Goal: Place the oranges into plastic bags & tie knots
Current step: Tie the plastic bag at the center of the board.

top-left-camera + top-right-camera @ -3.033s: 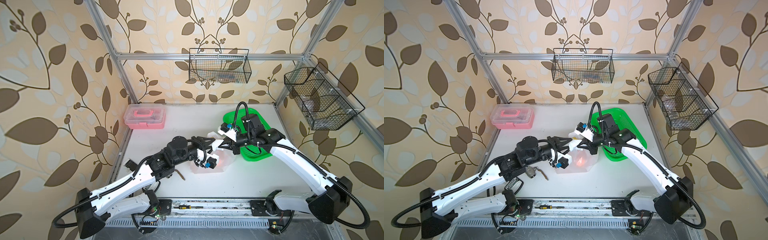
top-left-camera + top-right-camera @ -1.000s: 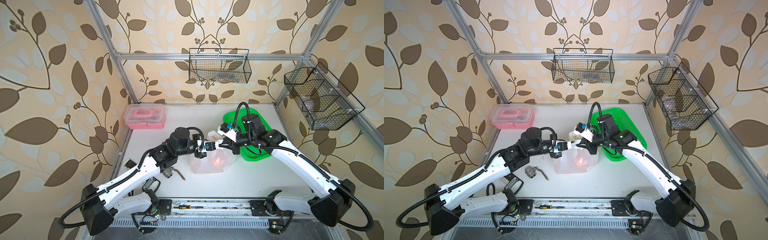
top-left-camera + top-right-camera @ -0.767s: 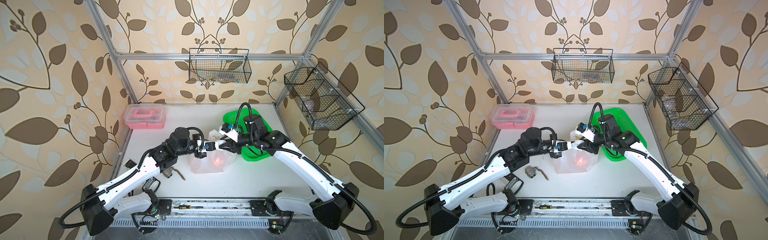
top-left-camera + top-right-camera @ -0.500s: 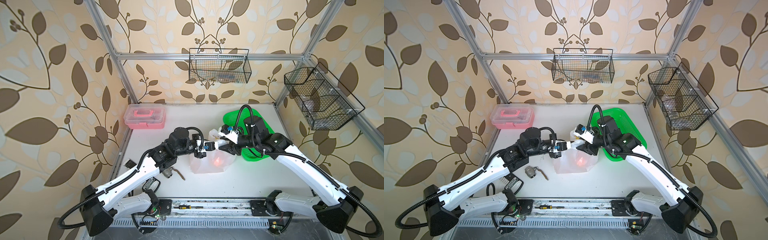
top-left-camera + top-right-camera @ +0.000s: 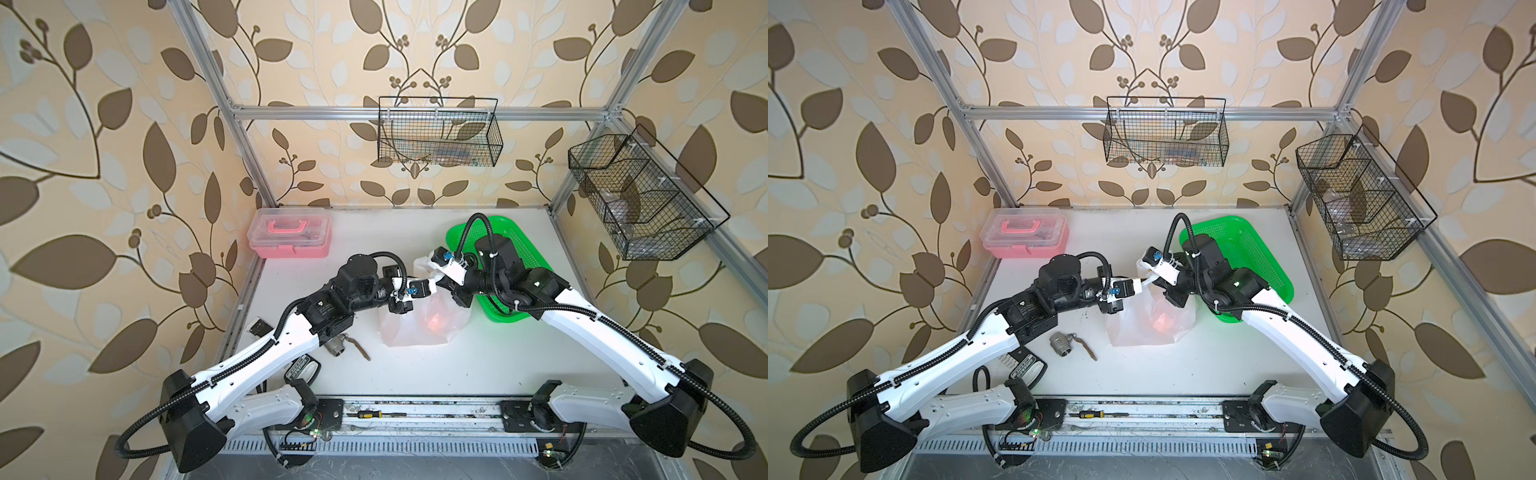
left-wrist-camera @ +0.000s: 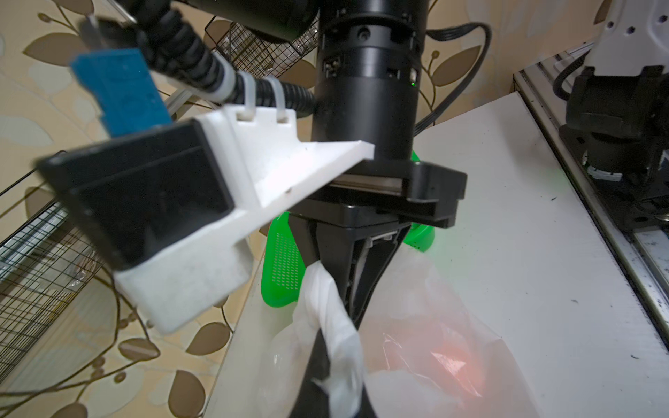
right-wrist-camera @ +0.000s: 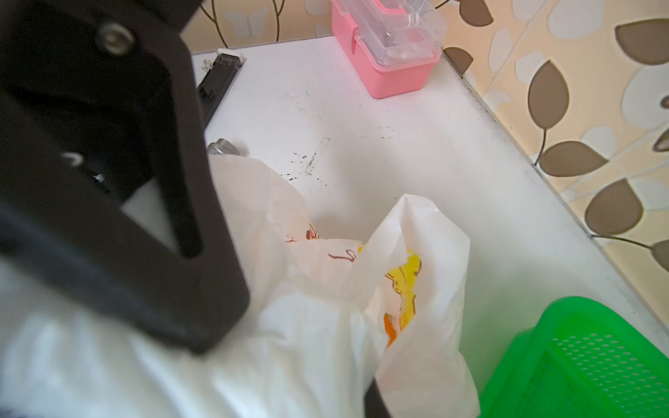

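Observation:
I should open my left gripper and reach for the bag's far flap point(image 7: 430, 250), standing loose, before tying, as both grippers pinch the same twisted piece point(image 6: 329, 313) of the bag.
The translucent white plastic bag point(image 5: 419, 332) point(image 5: 1142, 330) stands mid-table, with the oranges showing as an orange glow point(image 5: 436, 322) point(image 5: 1160, 322) point(image 6: 459, 362) through its side. My left gripper point(image 5: 432, 286) point(image 5: 1142, 287) point(image 6: 336, 383) and right gripper point(image 5: 446, 284) point(image 5: 1156, 282) point(image 6: 347, 286) meet tip to tip above the bag's mouth. Both are shut on a twisted white strand of the handles point(image 6: 331, 315). Whether it forms a knot I cannot tell. In the right wrist view, bag film point(image 7: 416, 253) covers the right gripper point(image 7: 376, 398).
A green mesh basket point(image 5: 528, 257) point(image 5: 1254, 257) point(image 7: 597, 362) sits right of the bag, under my right arm. A pink box point(image 5: 291, 232) point(image 7: 391, 54) stands back left. A metal fitting point(image 5: 336, 347) point(image 5: 1061, 343) lies front left of the bag. Wire baskets hang on the walls.
My left gripper moved slightly sideways at the same height. In the last second the right gripper opened briefly, edged toward the left one and shut again on the strand.

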